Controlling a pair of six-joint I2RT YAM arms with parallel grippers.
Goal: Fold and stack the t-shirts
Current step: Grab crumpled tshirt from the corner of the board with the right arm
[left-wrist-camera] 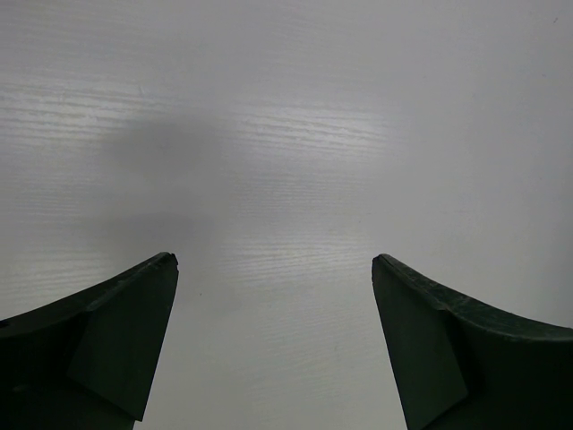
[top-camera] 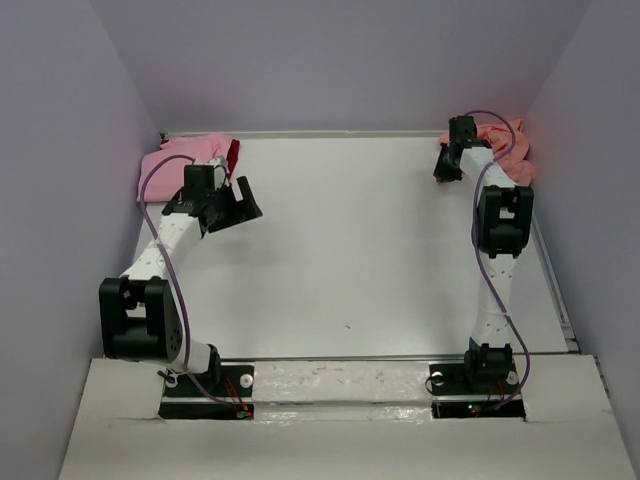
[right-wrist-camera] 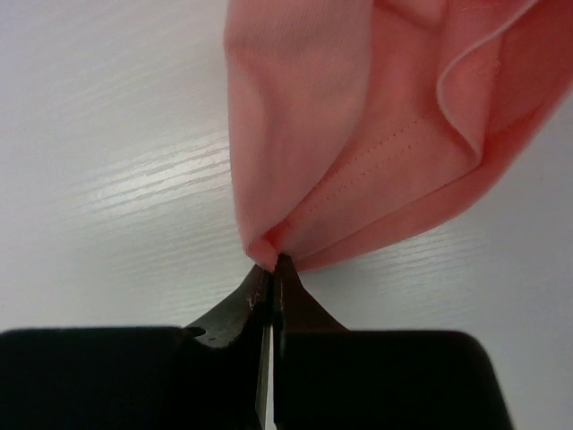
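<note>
The robot's right gripper should lift the salmon-orange t-shirt crumpled in the back corner (top-camera: 512, 150) and pull it over the open middle of the table (top-camera: 345, 225) before folding it.
A salmon-orange t-shirt (top-camera: 507, 140) lies crumpled in the back right corner of the table. My right gripper (top-camera: 443, 166) sits at its left edge. In the right wrist view the jaws are shut (right-wrist-camera: 273, 262), pinching a folded corner of the salmon fabric (right-wrist-camera: 358, 134), whose creases run out from the tips. A lighter pink t-shirt (top-camera: 185, 152) lies bunched at the back left, with a strip of dark red shirt (top-camera: 233, 155) at its right side. My left gripper (top-camera: 238, 205) hovers just in front of that pile, open, with only bare table between its fingers (left-wrist-camera: 274, 264).
The white table (top-camera: 350, 250) is bordered by lavender walls on the left, back and right. A raised rail (top-camera: 557, 290) runs along the right edge. Both arm bases stand at the near edge.
</note>
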